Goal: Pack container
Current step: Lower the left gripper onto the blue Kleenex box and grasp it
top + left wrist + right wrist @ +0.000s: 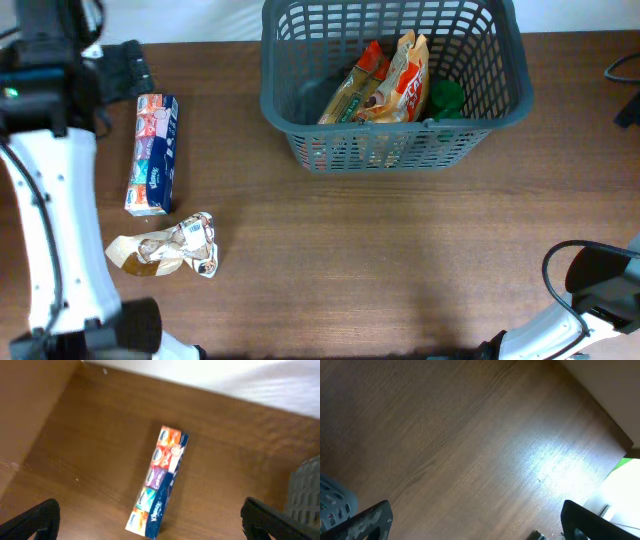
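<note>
I should keep lowering my left gripper, with its open fingers lined up across the pack's narrow width [152,158], until its fingers are on both sides of the Kleenex tissue pack [155,125], and then close them.
The dark grey lattice basket [290,108] stands at the back middle of the table. It holds orange and yellow snack bags [385,85] and a green item [446,97]. A long Kleenex tissue pack [153,153] lies on the table at the left, and it also shows in the left wrist view [160,475]. My left gripper [150,527] hangs above the far end of the pack, jaws wide open and empty. It shows as a dark shape [125,65] in the overhead view. My right gripper [475,525] is open and empty over bare wood.
A crumpled clear and tan food packet [170,248] lies in front of the tissue pack. A basket corner shows at the edge of the left wrist view [305,490] and of the right wrist view [332,502]. The right arm's base [600,285] is at the front right.
</note>
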`<action>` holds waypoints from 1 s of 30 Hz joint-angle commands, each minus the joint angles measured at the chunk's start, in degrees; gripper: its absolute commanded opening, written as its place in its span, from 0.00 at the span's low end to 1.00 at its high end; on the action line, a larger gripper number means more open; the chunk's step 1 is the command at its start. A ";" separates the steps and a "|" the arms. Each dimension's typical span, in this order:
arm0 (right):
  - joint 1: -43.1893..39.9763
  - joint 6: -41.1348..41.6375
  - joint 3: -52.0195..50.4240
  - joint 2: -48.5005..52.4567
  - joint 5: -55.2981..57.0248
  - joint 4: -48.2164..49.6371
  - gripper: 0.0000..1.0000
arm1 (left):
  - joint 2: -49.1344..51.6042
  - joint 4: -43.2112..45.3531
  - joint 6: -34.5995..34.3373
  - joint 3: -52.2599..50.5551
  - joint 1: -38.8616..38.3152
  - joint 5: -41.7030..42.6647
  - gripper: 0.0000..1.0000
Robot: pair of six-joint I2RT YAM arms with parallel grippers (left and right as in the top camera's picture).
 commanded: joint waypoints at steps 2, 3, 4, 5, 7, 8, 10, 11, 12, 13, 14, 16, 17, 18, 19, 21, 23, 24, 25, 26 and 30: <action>-0.24 0.72 -0.20 0.00 0.92 0.00 0.99 | 8.04 -0.35 9.09 -0.17 4.46 13.92 0.99; -0.22 0.72 -0.20 0.00 0.92 0.02 0.99 | 9.46 -0.39 10.10 -0.17 4.79 14.29 0.99; -0.24 0.72 -0.20 0.00 0.92 0.00 0.99 | 11.26 -0.50 10.86 -0.17 4.92 14.25 0.99; -0.22 0.72 -0.20 0.00 0.92 0.02 0.99 | 13.22 -0.63 11.89 -0.17 4.96 14.25 0.99; -0.22 0.72 -0.20 0.00 0.92 0.00 0.99 | 16.15 -0.90 12.98 -0.17 4.94 14.21 0.99; -0.24 0.72 -0.20 0.00 0.92 0.00 0.99 | 17.59 -0.94 12.96 -0.17 4.94 14.21 0.99; -0.22 0.72 -0.20 0.00 0.92 0.02 0.99 | 20.72 -1.14 12.96 -0.17 4.94 14.21 0.99; -0.22 0.72 -0.20 0.00 0.92 0.00 0.99 | 22.21 -1.20 12.96 -0.17 4.96 14.03 0.99; -0.24 0.72 -0.20 0.00 0.92 0.02 0.99 | 23.58 -1.40 12.96 -0.17 4.96 13.66 0.99; -0.22 0.72 -0.20 0.00 0.92 0.02 0.99 | 25.07 -1.64 12.94 -0.17 4.94 12.72 0.99; -0.24 0.72 -0.20 0.00 0.92 0.02 0.99 | 26.12 -1.92 12.94 -0.17 4.94 11.89 0.99; -0.24 0.72 -0.20 0.00 0.92 0.02 0.99 | 28.37 -2.69 12.96 -0.17 5.05 9.92 0.99; -0.22 0.72 -0.20 0.00 0.92 0.02 0.99 | 29.33 -2.93 12.96 -0.17 5.14 9.18 0.99; -0.24 0.72 -0.20 0.00 0.92 0.02 0.99 | 30.14 -3.13 12.98 -0.17 5.18 8.81 0.99; -0.24 0.72 -0.20 0.00 0.92 0.00 0.99 | 31.87 -3.19 13.05 -0.17 5.40 8.85 0.99; -0.24 0.72 -0.20 0.00 0.92 0.02 0.99 | 33.40 -3.10 13.60 -0.17 5.62 8.85 0.99; -0.22 0.72 -0.20 0.00 0.92 0.02 0.99 | 34.69 -3.08 14.58 -0.17 5.92 8.85 0.99; -0.22 0.72 -0.20 0.00 0.92 0.02 0.99 | 35.93 -3.08 15.13 -0.17 6.36 8.85 0.99; -0.22 0.72 -0.20 0.00 0.92 0.02 0.99 | 36.48 -3.06 15.08 -0.17 6.58 8.94 0.99; -0.22 0.72 -0.20 0.00 0.92 0.00 0.99 | 37.16 -3.06 15.10 -0.17 6.78 9.35 0.99; -0.24 0.72 -0.20 0.00 0.92 0.00 0.99 | 39.39 -3.19 15.08 -0.17 7.15 9.55 0.99</action>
